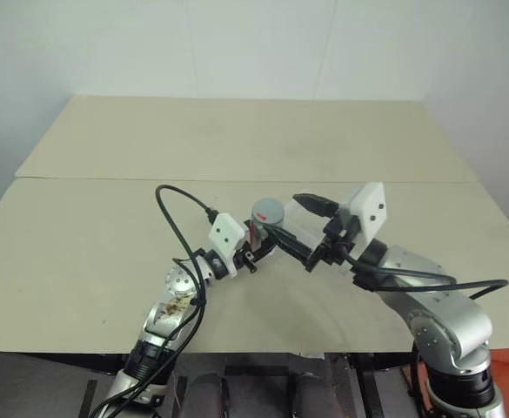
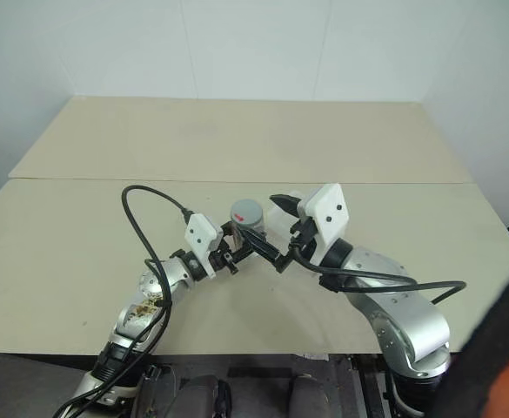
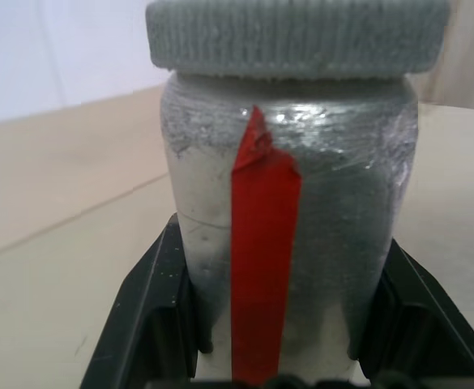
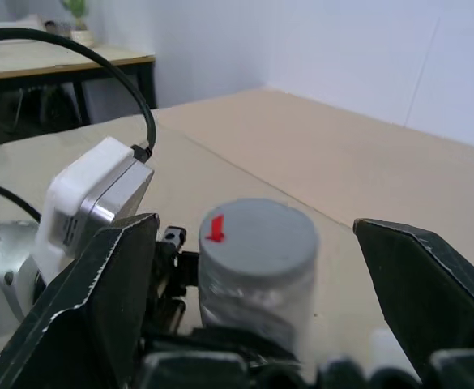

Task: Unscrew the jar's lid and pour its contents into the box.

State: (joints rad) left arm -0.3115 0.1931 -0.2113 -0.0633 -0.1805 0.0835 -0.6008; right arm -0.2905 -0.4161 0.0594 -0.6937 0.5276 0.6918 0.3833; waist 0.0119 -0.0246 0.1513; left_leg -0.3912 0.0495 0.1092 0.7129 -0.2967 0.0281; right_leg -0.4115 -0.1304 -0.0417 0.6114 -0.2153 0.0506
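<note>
The lid sits level and tight on the jar, so the lid will twist partway round and stay on when the robot turns it.
The silvery-grey jar stands upright above the table's near half, a red strip running down its side. Its grey lid with a small red mark sits on top. My left gripper is shut on the jar's lower body, one black finger on each side. My right gripper is open, its two fingers straddling the lid at a distance without touching it. The contents are hidden inside the jar. The box is hidden behind my right hand.
The beige table is made of two boards with a seam across the middle. A black cable loops over my left forearm. A white wall rises behind the far edge.
</note>
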